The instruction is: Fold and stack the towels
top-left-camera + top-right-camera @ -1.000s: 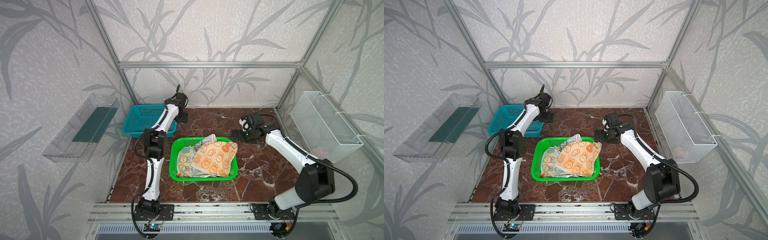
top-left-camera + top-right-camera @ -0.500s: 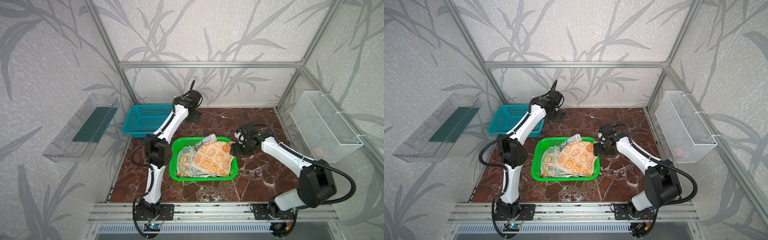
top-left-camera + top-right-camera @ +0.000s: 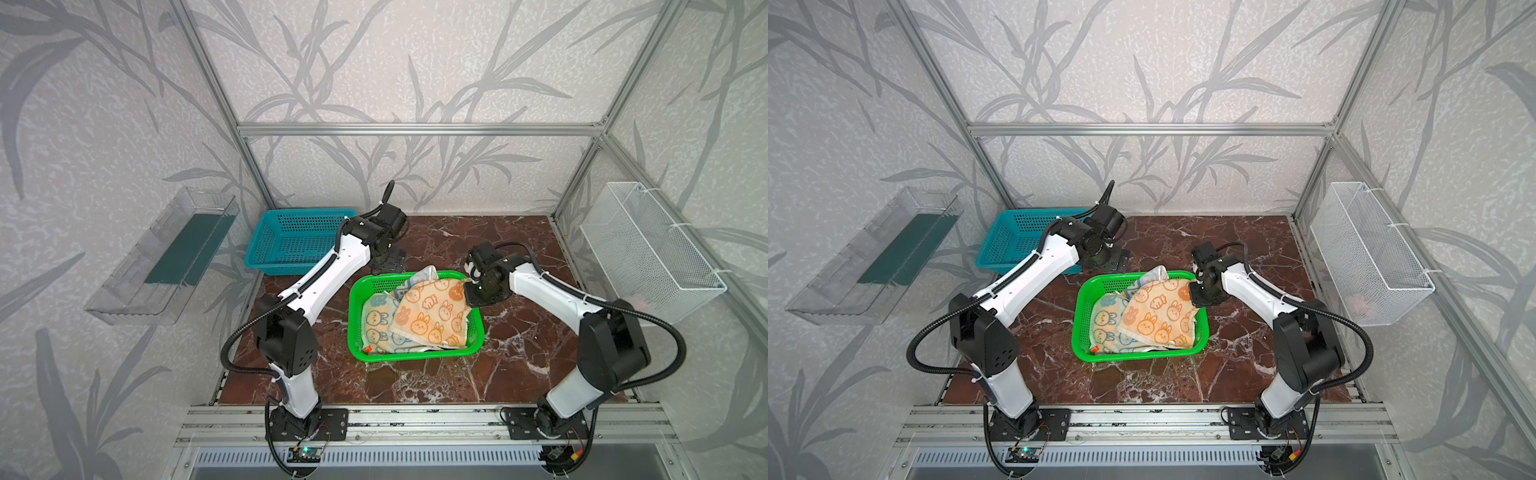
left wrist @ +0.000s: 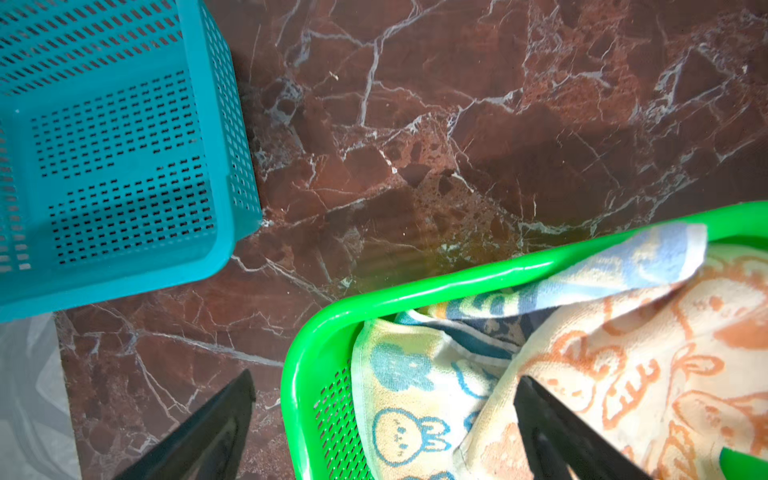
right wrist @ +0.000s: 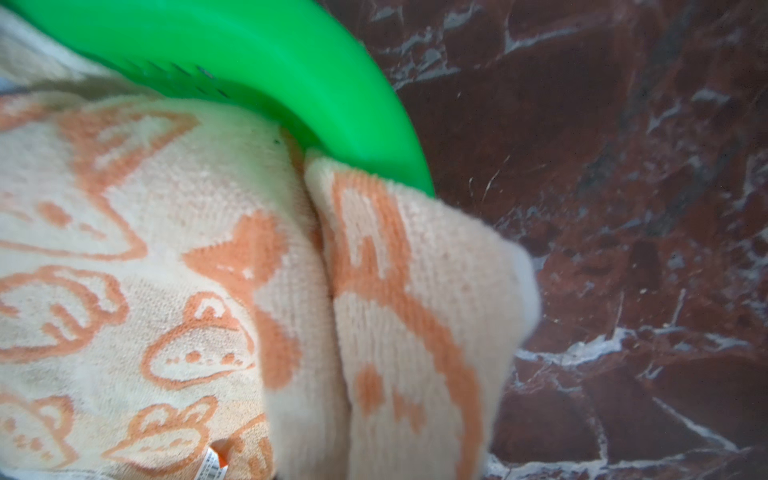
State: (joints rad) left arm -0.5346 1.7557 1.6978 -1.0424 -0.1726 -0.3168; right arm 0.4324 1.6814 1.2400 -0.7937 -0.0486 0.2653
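The green basket (image 3: 416,317) is lying across the folding space. Next, I turn it with my left gripper and right gripper and move it toward the white wire basket (image 3: 652,240).
A peach-orange towel (image 3: 432,313) (image 3: 1160,316) lies crumpled on top of a cream-and-blue towel (image 3: 376,320) (image 3: 1104,322) inside the green basket (image 3: 352,324) (image 3: 1077,328). At the basket's far right corner my right gripper (image 3: 471,291) (image 3: 1196,293) is shut on the peach-orange towel's corner. In the right wrist view that towel (image 5: 166,249) bunches into a fold and hides the fingers. My left gripper (image 3: 388,264) (image 4: 382,415) hangs open over the basket's far left corner. One of its fingers (image 4: 208,432) is outside the rim and the other is over the towels.
A blue basket (image 3: 291,245) (image 4: 116,166) stands at the back left of the brown marble table (image 3: 519,345). On the right wall hangs a white wire basket (image 3: 648,253). A clear tray (image 3: 166,257) is fixed to the left wall.
My right gripper came forward to the green basket's far right corner and closed on the peach-orange towel. My left arm swung right from the blue basket toward the green basket, still open.
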